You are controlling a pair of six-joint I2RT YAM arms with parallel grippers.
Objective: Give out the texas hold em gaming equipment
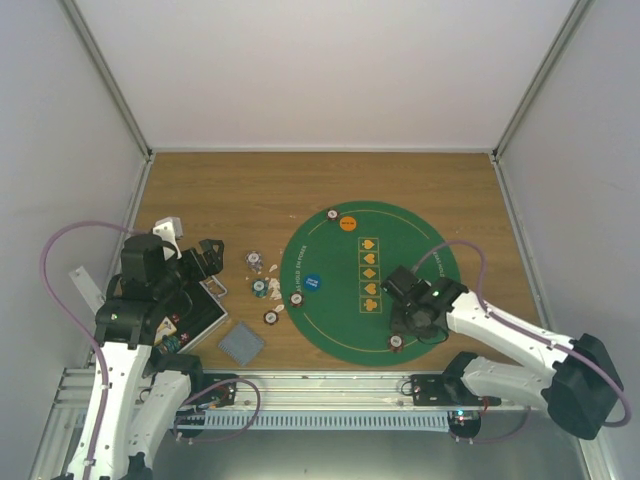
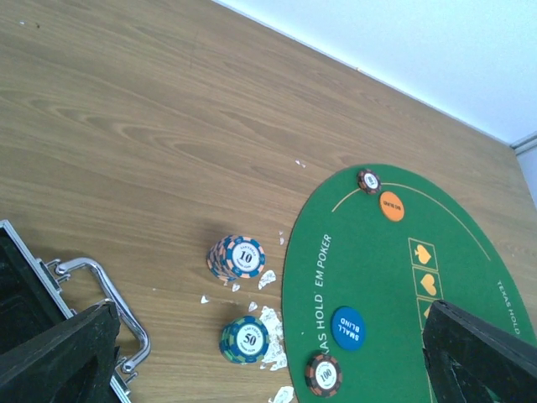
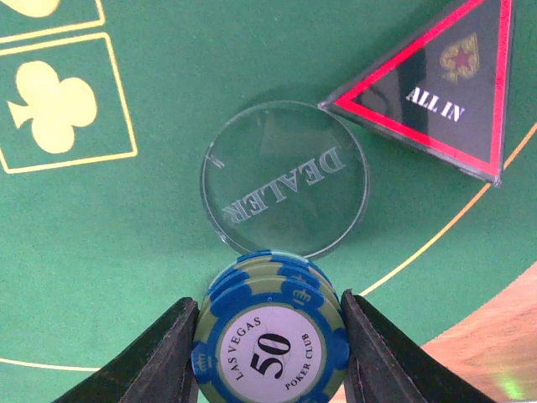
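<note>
My right gripper is holding the blue-green chips (image 3: 271, 351) face up with open green mat (image 3: 379, 287) beside the dealer disc, so I keep lowering them until they rest there.
My right gripper (image 3: 270, 353) is shut on a small stack of blue-green 50 chips (image 3: 270, 336), held over the green mat (image 3: 101, 235). Just beyond it lie the clear dealer disc (image 3: 285, 178) and the red-black triangle marker (image 3: 440, 80). My left gripper (image 2: 268, 369) is open and empty, high above the wood left of the mat. Below it stand a stack of 10 chips (image 2: 237, 257) and a stack of 50 chips (image 2: 245, 339). A 100 chip (image 2: 323, 374), the blue disc (image 2: 348, 327), the orange disc (image 2: 392, 206) and another chip (image 2: 368, 180) lie on the mat. A flat grey square cloth lies near the front.
The black case (image 1: 190, 310) lies open under my left arm, its metal handle (image 2: 109, 294) pointing at the chip stacks. Torn scraps of clear wrapping (image 2: 273, 323) lie between the stacks and the mat edge. Single chips lie off the mat (image 1: 271, 317) and at its near edge (image 1: 396, 342).
</note>
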